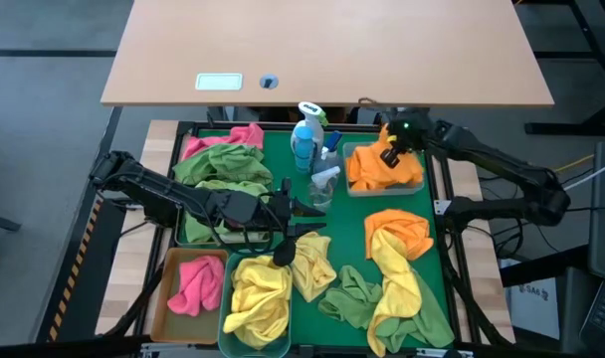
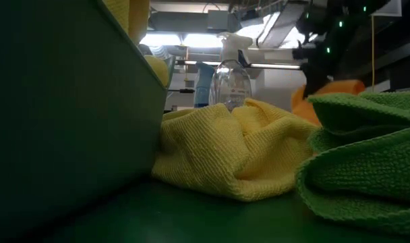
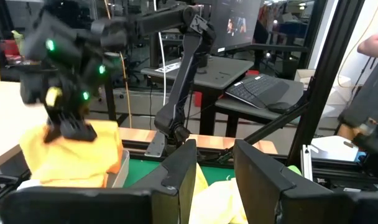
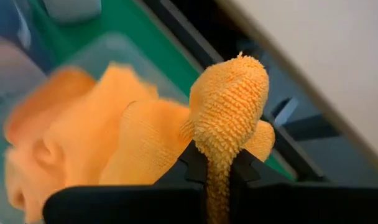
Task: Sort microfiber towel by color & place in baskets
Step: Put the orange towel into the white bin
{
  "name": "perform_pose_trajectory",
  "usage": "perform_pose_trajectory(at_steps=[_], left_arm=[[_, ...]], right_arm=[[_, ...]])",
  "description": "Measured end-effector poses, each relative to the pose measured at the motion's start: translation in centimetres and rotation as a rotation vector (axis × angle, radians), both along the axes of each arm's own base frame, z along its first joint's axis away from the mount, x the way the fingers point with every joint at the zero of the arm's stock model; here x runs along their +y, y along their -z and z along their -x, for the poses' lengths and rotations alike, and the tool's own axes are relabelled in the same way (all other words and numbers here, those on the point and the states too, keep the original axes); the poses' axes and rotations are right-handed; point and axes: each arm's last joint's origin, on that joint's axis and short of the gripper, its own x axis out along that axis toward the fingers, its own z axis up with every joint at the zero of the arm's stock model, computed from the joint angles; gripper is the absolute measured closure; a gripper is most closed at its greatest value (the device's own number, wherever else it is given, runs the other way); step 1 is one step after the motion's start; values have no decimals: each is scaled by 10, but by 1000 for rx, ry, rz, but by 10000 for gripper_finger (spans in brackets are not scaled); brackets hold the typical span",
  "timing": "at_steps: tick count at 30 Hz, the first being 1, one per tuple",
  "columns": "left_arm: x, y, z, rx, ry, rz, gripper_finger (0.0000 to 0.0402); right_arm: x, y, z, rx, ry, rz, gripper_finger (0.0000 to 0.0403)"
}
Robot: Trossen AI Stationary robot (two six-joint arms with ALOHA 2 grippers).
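The orange towel is trailing into the clear basket's orange heap (image 1: 370, 176), so the robot's right gripper should keep lowering the towel's pinched fold and let it go inside the basket's rim (image 1: 406, 178).
My right gripper (image 1: 389, 157) hangs over the clear basket (image 1: 414, 187) at the tray's far right, shut on an orange towel (image 4: 229, 93). More orange cloth (image 1: 367, 171) lies heaped in that basket. My left gripper (image 1: 307, 214) waits level above the tray's middle. Its fingers (image 3: 176, 174) stand a little apart, with no cloth plainly between them and yellow cloth (image 3: 217, 199) low beyond them. A yellow towel (image 1: 258, 298) fills the teal basket (image 1: 226, 343). A pink towel (image 1: 195, 283) lies in the amber basket (image 1: 165, 298). My right gripper pinches a fold of the orange towel (image 4: 219, 152) between its two fingers. It comes slanting down from above. A bunched hump of the cloth (image 4: 232, 81) stands out past the fingertips. The rest of the towel runs on into the orange heap (image 4: 133, 143) in the clear basket.
Loose on the green tray (image 1: 352, 239) lie an orange towel (image 1: 400, 229), a long yellow one (image 1: 397, 288), a green one (image 1: 350, 298) and a yellow one (image 1: 310, 267). Green towels (image 1: 223, 171) and a pink one (image 1: 231, 137) are piled far left. Spray bottles (image 1: 307, 139) stand at the far middle.
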Motion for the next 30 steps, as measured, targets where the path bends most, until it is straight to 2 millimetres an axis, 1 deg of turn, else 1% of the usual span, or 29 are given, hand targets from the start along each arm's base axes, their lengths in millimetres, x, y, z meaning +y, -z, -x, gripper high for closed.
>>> perform_pose_trajectory(at_steps=[4, 8, 12, 15, 20, 27, 30], left_arm=[[0, 0, 0, 0, 0, 0, 299], [0, 0, 0, 0, 0, 0, 299], [0, 0, 0, 0, 0, 0, 299], [0, 0, 0, 0, 0, 0, 299], [0, 0, 0, 0, 0, 0, 299], [0, 0, 0, 0, 0, 0, 299], [0, 0, 0, 0, 0, 0, 299]], right_arm=[[2, 38, 2, 58, 10, -54, 384], [4, 70, 6, 56, 39, -77, 383], [8, 95, 9, 58, 41, -80, 383], [10, 108, 12, 73, 41, -92, 382], [10, 116, 13, 100, 43, -109, 382], [10, 115, 13, 109, 51, -92, 381], [8, 109, 10, 105, 52, -85, 372]])
